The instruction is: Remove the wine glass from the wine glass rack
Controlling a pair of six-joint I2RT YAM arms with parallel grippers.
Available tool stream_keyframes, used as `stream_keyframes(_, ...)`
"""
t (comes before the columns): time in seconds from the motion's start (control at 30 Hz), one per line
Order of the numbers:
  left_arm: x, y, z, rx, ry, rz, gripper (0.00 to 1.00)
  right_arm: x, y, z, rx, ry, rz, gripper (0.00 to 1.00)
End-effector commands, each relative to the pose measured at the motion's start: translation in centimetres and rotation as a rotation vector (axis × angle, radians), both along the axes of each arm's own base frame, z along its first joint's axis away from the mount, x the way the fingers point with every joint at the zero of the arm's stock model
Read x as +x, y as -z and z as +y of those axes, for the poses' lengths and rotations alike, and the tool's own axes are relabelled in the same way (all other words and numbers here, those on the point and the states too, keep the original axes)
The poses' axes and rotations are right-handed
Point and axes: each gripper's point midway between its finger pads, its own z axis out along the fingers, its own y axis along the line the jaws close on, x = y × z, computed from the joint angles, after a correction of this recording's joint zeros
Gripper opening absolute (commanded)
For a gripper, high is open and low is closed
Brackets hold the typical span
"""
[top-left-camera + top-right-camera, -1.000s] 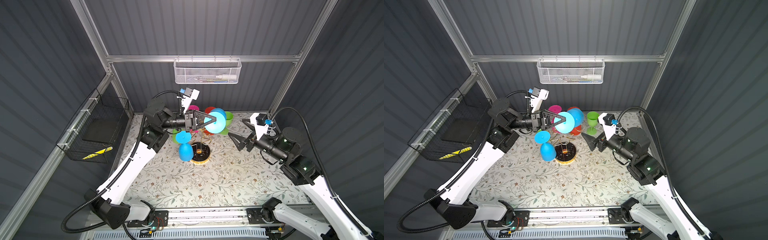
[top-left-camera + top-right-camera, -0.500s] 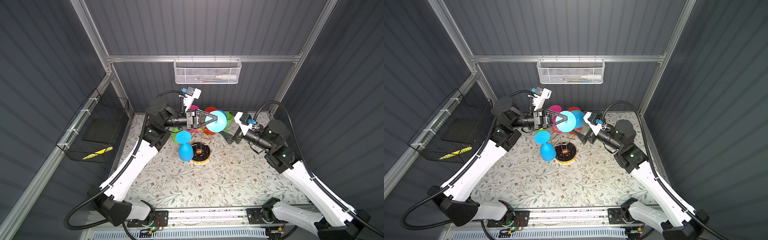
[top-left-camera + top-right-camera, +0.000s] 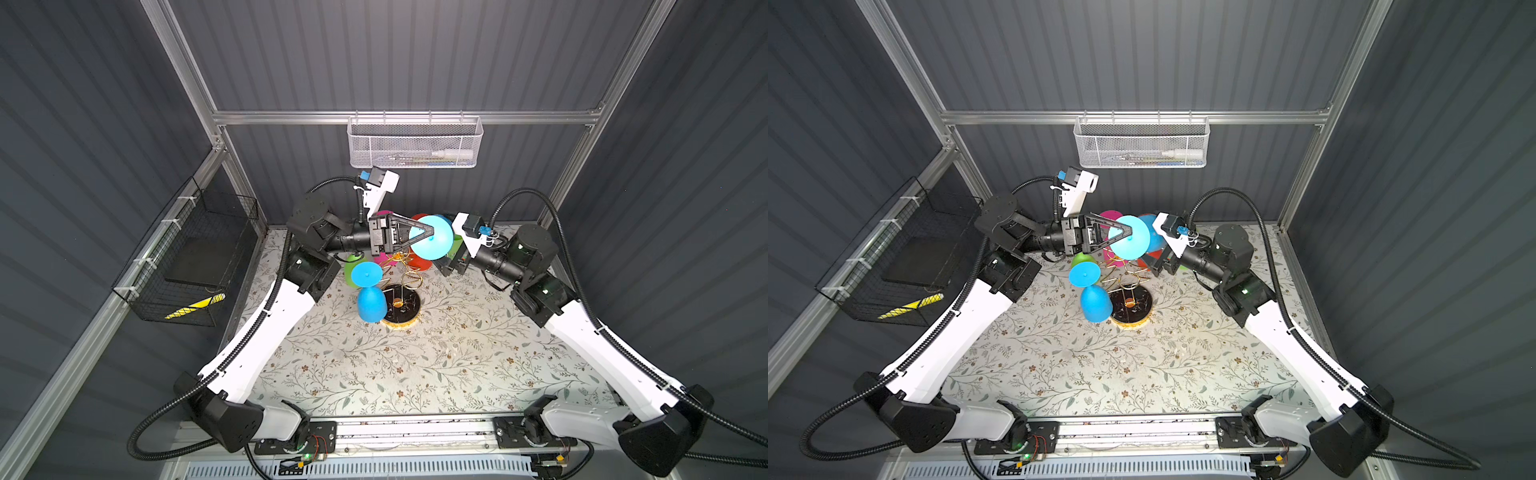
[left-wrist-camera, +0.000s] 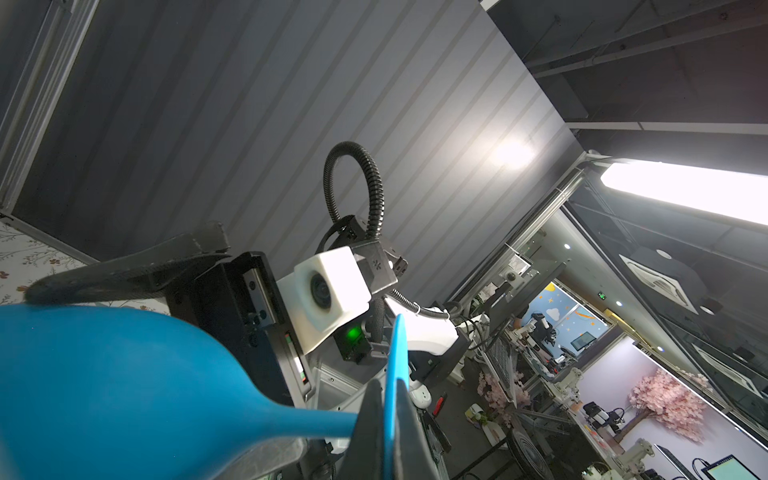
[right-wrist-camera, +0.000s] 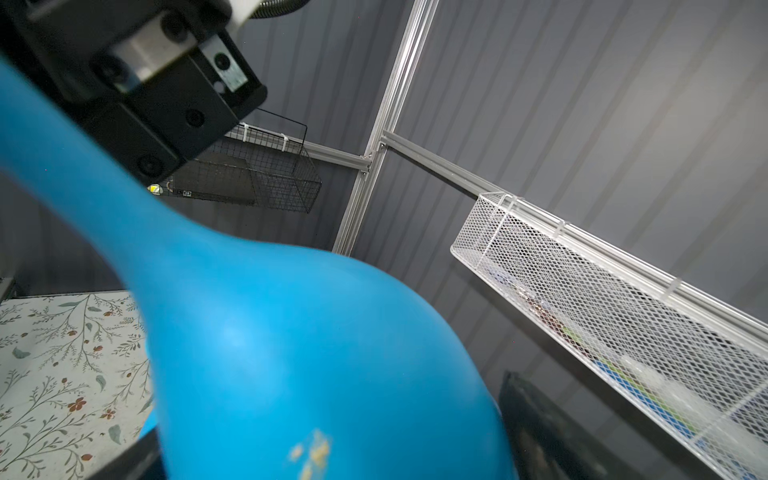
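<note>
My right gripper should take the wine glass's bowl [image 3: 1154, 229] and turn its foot for my left gripper to take again, as the blue wine glass's foot [image 3: 432, 237] points up in my left gripper.
My left gripper [image 3: 430, 229] [image 4: 390, 419] is shut on the thin round foot of a blue wine glass [image 3: 432, 245] [image 3: 1130, 244], which lies sideways in the air above the wine glass rack [image 3: 405, 272]. The rack is gold wire on a black round base [image 3: 1131, 307]. In the left wrist view the glass's bowl [image 4: 104, 374] points away from the fingers. My right gripper [image 5: 332, 436] [image 3: 1160, 262] is open, with that bowl [image 5: 291, 353] between its fingers [image 5: 540, 424]. I cannot tell whether they touch it. A second blue glass [image 3: 371, 301] hangs upside down on the rack.
Green [image 3: 350, 270], magenta and red [image 3: 417, 262] glasses hang on the rack's far side. A white mesh basket [image 3: 415, 143] hangs on the back wall and a black wire basket [image 3: 195, 257] on the left wall. A floral mat [image 3: 415, 365] covers the table.
The right arm has swung in from the right side of the table until its open jaws stand around the held glass's bowl. The left gripper has held the glass almost still.
</note>
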Motion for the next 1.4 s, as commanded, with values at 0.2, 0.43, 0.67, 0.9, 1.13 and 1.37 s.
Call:
stream_keyframes(0.2, -1.8, -1.7, 0.6, -0.057, 0.053, -0.044, 0.00, 0.1, -0.8, 0.3, 0.030, -0.006, 0.015, 0.92)
stream_keyframes(0.43, -1.8, -1.8, 0.8, -0.061, 0.036, -0.053, 0.18, -0.5, -0.4, 0.2, 0.026, -0.010, 0.031, 0.81)
stream_keyframes(0.67, -1.9, -1.8, 1.2, -0.061, -0.026, -0.128, 0.59, -1.7, 0.2, -0.4, 0.028, -0.008, 0.074, 0.72)
stream_keyframes(0.9, -0.5, -0.6, 3.1, 0.028, -0.310, -0.284, 0.70, -1.4, 2.0, -1.5, 0.030, 0.058, 0.249, 0.66)
stream_keyframes(1.13, 5.2, 2.8, 8.1, 0.198, -0.856, -0.581, 0.72, -3.4, 1.4, -3.4, -0.010, 0.113, 0.406, 0.62)
stream_keyframes(1.37, 7.3, 4.5, 7.0, 0.325, -0.870, -0.918, 0.68, -4.7, 1.0, -4.9, -0.058, 0.177, 0.544, 0.60)
